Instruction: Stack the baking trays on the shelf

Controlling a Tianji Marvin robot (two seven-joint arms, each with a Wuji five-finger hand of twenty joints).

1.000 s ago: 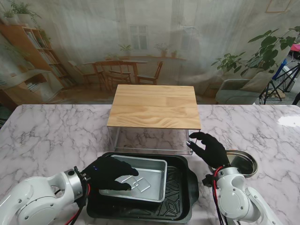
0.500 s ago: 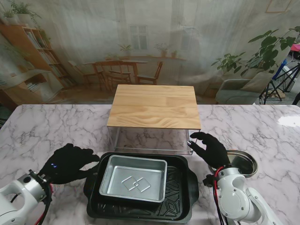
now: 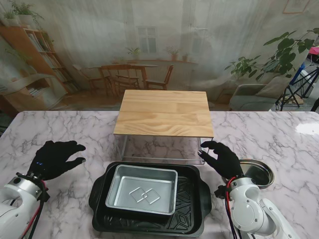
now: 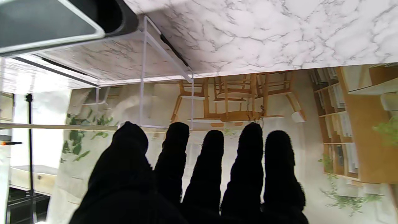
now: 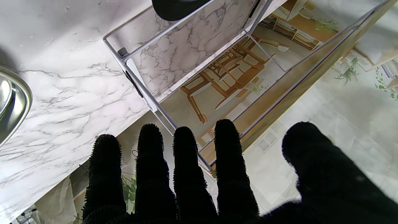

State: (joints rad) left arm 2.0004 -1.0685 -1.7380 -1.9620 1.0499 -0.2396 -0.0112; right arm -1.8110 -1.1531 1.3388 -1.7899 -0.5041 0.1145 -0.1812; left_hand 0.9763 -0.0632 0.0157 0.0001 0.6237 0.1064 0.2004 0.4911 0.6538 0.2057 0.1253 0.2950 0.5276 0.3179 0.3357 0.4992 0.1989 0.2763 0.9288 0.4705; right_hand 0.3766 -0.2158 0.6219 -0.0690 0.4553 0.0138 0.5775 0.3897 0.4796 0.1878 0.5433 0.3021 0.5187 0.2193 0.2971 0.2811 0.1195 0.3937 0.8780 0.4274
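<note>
The silver baking tray's empty opening (image 3: 142, 189) looks wider than the metal dish (image 3: 258, 173), so the metal dish will nest inside when I lower it.
A silver baking tray (image 3: 142, 189) lies nested inside a larger black baking tray (image 3: 195, 204) on the marble table, near me at the middle. Behind them stands the shelf (image 3: 164, 113), a wooden top on a thin white wire frame (image 5: 141, 88). My left hand (image 3: 54, 158) hovers open over the table, well to the left of the trays and apart from them. My right hand (image 3: 223, 158) is open beside the shelf's front right leg, fingers spread, holding nothing. The left wrist view catches corners of the silver tray (image 4: 46, 29) and black tray (image 4: 122, 17).
A kidney-shaped metal dish (image 3: 258, 173) sits on the table just right of my right hand, its rim (image 5: 14, 102) showing in the right wrist view. Bare marble (image 3: 279, 134) stretches to the left of the shelf.
My left hand has let go of the silver tray, lifted out of it and swung away to the left. The trays rest as placed. My right hand barely moved.
</note>
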